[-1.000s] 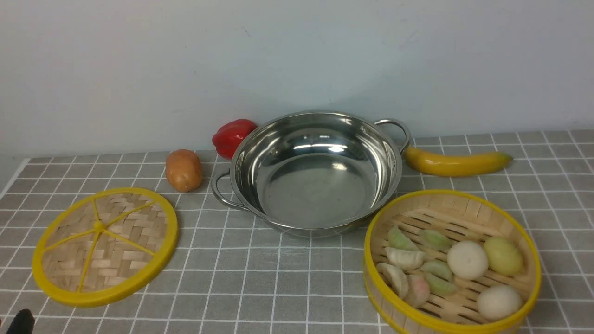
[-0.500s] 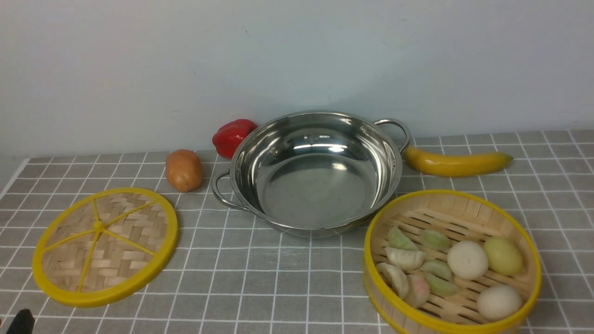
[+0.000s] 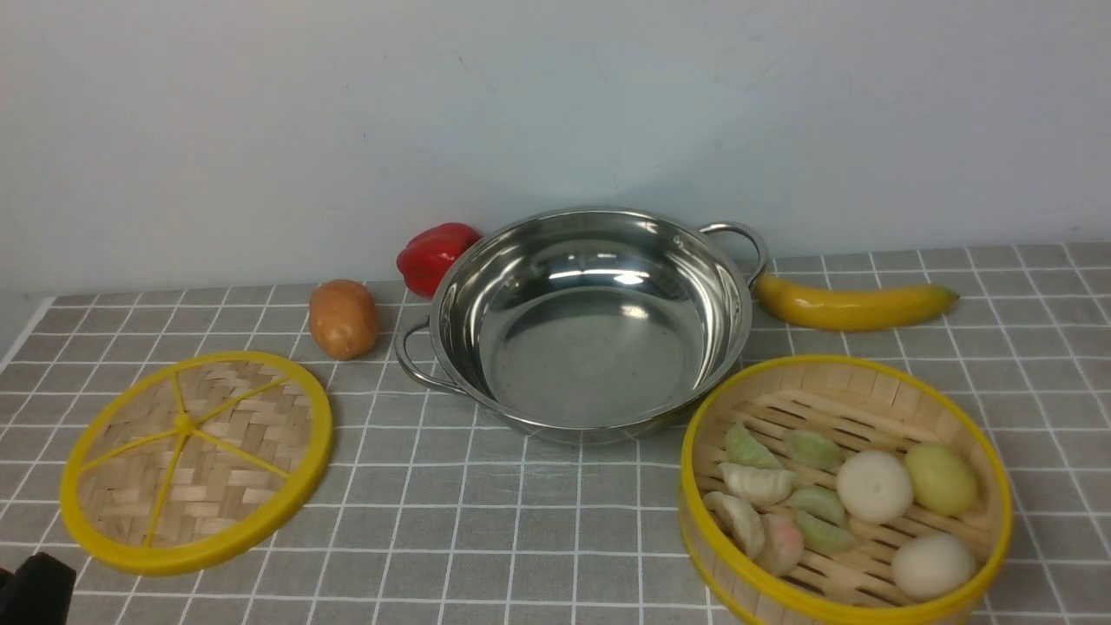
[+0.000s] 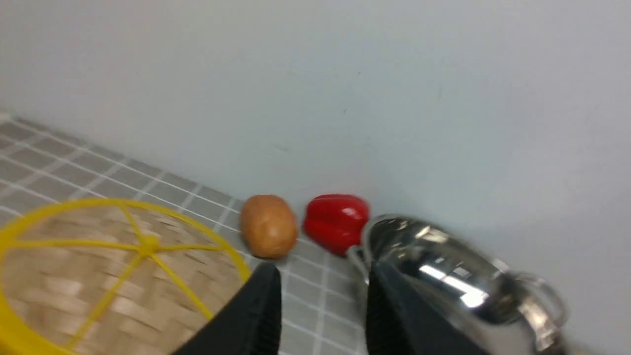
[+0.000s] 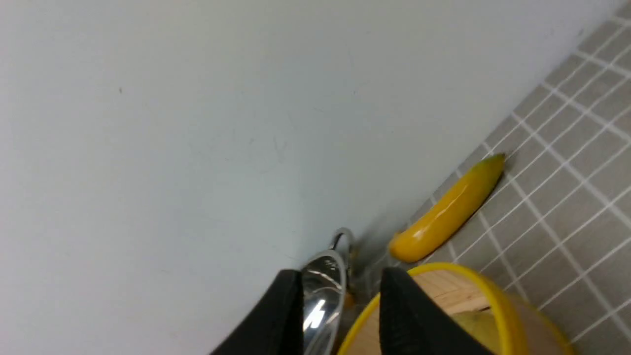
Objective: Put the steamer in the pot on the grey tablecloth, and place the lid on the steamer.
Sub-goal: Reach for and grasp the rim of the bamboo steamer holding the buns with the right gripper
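Observation:
The dumplings and buns [image 3: 875,486] are lower than the steamer's yellow rim [image 3: 833,360], so they will stay inside and move along with the steamer when I carry it.
The shiny pot [image 3: 590,347] stands empty at the back middle of the grey tablecloth [image 3: 521,521]. To its front right rests the bamboo steamer [image 3: 855,382], with dumplings and buns inside. The flat woven lid [image 3: 195,460] lies at the front left. My left gripper [image 4: 323,270] is open and empty, raised at the near left corner in front of the lid [image 4: 98,276]; only a dark corner of it [image 3: 35,590] shows in the front view. My right gripper [image 5: 341,273] is open and empty, still short of the steamer and out of the front view, with the pot's edge [image 5: 323,291] beyond it.
A potato [image 3: 344,319] and a red pepper [image 3: 434,253] sit left of the pot by the wall. A banana [image 3: 855,305] lies to its right, behind the steamer. The cloth's left edge is near the lid.
The dark part of my left gripper at the front view's lower left corner has risen a little further into view. Pot, steamer and lid have not moved.

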Robot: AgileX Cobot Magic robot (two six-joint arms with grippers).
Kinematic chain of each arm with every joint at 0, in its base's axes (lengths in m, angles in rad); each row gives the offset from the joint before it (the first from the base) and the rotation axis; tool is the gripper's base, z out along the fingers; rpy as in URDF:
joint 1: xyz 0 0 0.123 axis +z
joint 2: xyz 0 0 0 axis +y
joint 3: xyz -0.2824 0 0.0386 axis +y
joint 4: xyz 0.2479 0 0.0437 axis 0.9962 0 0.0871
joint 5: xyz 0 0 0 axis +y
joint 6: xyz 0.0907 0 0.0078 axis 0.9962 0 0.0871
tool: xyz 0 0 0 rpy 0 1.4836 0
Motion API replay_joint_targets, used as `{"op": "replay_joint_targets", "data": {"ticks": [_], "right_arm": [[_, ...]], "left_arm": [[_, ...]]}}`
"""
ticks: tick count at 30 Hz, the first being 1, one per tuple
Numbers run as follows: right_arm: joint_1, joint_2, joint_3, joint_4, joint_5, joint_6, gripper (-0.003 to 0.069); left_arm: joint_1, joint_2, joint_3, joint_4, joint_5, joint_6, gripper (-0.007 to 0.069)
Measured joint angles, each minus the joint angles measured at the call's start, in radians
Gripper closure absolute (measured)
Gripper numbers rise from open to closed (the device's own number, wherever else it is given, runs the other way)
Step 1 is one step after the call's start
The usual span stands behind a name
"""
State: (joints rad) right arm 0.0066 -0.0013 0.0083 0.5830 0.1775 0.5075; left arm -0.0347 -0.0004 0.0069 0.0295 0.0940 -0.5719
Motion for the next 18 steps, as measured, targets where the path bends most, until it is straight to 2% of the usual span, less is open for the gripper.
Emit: {"op": "replay_joint_targets", "data": {"ticks": [4, 9, 12, 13, 14, 16, 18], "right_arm": [[0.000, 0.000, 0.000, 0.076, -0.029, 0.032, 0.0419], [0.000, 0.000, 0.000, 0.111, -0.078, 0.035, 0.0419], [0.000, 0.000, 0.000, 0.143, -0.161, 0.035, 0.0419], [0.000, 0.000, -0.026, 0.140, -0.238, 0.028, 0.0419], [0.000, -0.001, -0.065, 0.109, -0.316, 0.009, 0.0419], [0.000, -0.001, -0.116, 0.055, -0.373, -0.014, 0.0419], [0.000, 0.009, -0.211, -0.064, -0.441, -0.058, 0.0419]], "left_arm": [[0.000, 0.000, 0.000, -0.110, -0.053, -0.055, 0.0382], [0.000, 0.000, 0.000, -0.105, -0.088, -0.057, 0.0382], [0.000, 0.000, 0.000, -0.087, -0.114, -0.057, 0.0382], [0.000, 0.000, 0.000, -0.082, -0.153, -0.057, 0.0382], [0.000, 0.000, 0.000, -0.078, -0.203, -0.057, 0.0382], [0.000, 0.000, 0.000, -0.077, -0.245, -0.057, 0.0382], [0.000, 0.000, 0.000, -0.076, -0.336, -0.057, 0.0382]]}}
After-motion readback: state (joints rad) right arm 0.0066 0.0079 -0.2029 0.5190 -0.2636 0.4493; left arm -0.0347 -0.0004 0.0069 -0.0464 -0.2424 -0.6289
